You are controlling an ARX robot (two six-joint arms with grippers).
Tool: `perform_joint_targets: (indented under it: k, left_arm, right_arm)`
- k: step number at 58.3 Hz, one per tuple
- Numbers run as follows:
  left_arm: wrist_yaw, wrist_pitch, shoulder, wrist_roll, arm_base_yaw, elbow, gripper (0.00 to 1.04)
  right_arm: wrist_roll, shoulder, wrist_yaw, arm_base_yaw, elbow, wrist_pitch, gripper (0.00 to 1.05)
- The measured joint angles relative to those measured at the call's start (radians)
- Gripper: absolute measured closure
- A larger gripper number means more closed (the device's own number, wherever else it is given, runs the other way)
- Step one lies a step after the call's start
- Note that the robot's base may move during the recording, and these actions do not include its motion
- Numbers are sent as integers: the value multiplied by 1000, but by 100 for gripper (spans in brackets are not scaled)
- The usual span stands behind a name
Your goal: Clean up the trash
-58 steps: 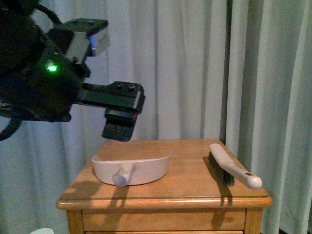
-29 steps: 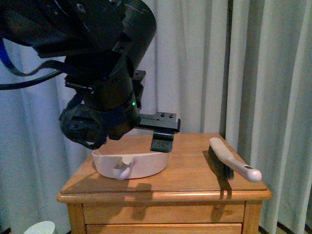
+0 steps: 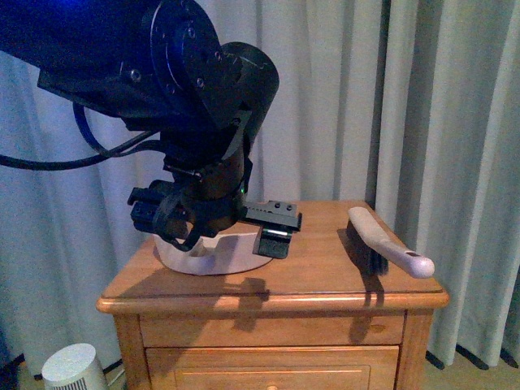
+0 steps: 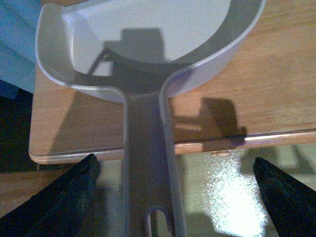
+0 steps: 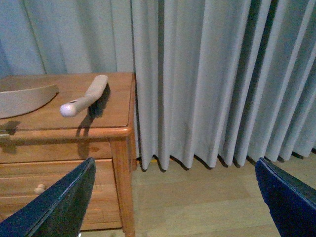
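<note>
My gripper will lift the beige dustpan (image 3: 231, 256) while it is empty, and the dustpan will later keep the trash together against a raised rim (image 4: 210, 68) that curves around the dustpan's handle end.
The trash is out of view in every frame. A beige dustpan (image 3: 219, 258) sits on the left half of the wooden table (image 3: 325, 284), its handle (image 4: 148, 163) sticking out past the front edge. My left gripper (image 4: 173, 207) is open and straddles that handle without touching it; the handle lies nearer one finger. In the front view my left arm (image 3: 187, 106) hides part of the pan. My right gripper (image 5: 170, 207) is open and empty, low beside the table over the floor.
A white hand brush (image 3: 382, 244) with dark bristles lies on the table's right half, its handle pointing to the front edge. Grey curtains (image 3: 455, 122) hang behind and to the right. A small round white object (image 3: 73, 366) stands on the floor at the left.
My left arm has swung down and to the right, from above the table's left side to the dustpan, and now covers part of it. The brush has not moved.
</note>
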Motion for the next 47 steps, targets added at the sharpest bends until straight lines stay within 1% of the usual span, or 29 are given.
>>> perform_joint_targets:
  k: [20,39,41,43,44,46,47]
  left_arm:
    - [3,50,42,12,35,-9,8]
    - [3,76,51,20,41,-35,8]
    - [2,80,51,27,41,-39,11]
    - [0,85,51,30,41,-44,18]
    - [0,85,51,31,41,-44,20]
    - [2,86,51,34,41,-45,29]
    - [2,86,51,34,41,-45,30]
  right_arm:
    - [0,0,0,0,0,0,7]
    - [0,0,0,0,0,0,7]
    - [0,0,0,0,0,0,7]
    - [0,0,0,0,0,0,7]
    - [0,0,0,0,0,0,7]
    - [0,0,0,0,0,0,7]
    - [0,0,0,0,0,0,7]
